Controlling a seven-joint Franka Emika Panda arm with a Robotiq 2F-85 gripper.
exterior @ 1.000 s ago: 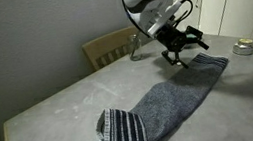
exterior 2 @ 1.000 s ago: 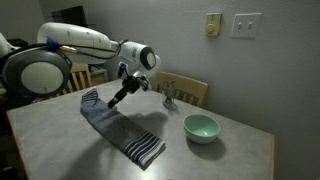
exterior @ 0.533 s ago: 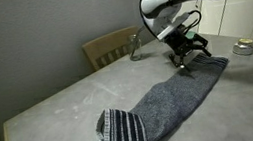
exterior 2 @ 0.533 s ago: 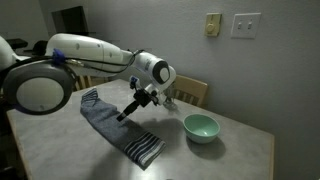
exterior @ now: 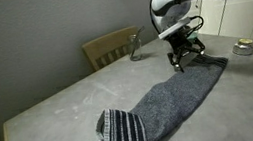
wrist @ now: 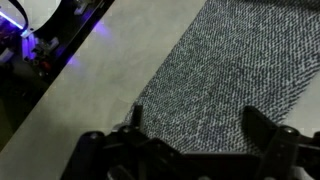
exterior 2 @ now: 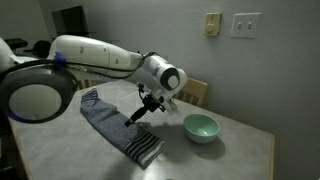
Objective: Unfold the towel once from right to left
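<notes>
I should lift clear and turn square over the long edge (exterior: 164,84) facing the chair, because my gripper's fingers are slanted across the folded towel (wrist: 195,105).
The dark blue-grey towel (exterior: 171,99) lies folded in a long strip on the table, with a pale striped band at its near end (exterior: 121,132). It also shows in an exterior view (exterior 2: 110,125). My gripper (exterior: 188,62) hovers low over the strip's far end, near its edge, also seen in an exterior view (exterior 2: 134,118). In the wrist view the gripper (wrist: 198,125) is open and empty. Its two dark fingers (wrist: 262,127) straddle the speckled towel cloth (wrist: 240,60), and bare table shows to the left.
A teal bowl (exterior 2: 201,127) stands on the table beyond the towel. A wooden chair (exterior: 111,46) and a small metal object (exterior: 133,47) are at the table's far edge. A small jar (exterior: 244,47) sits at the far right.
My gripper has moved down and sideways along the towel, from above its end to low over the cloth. The towel has not moved.
</notes>
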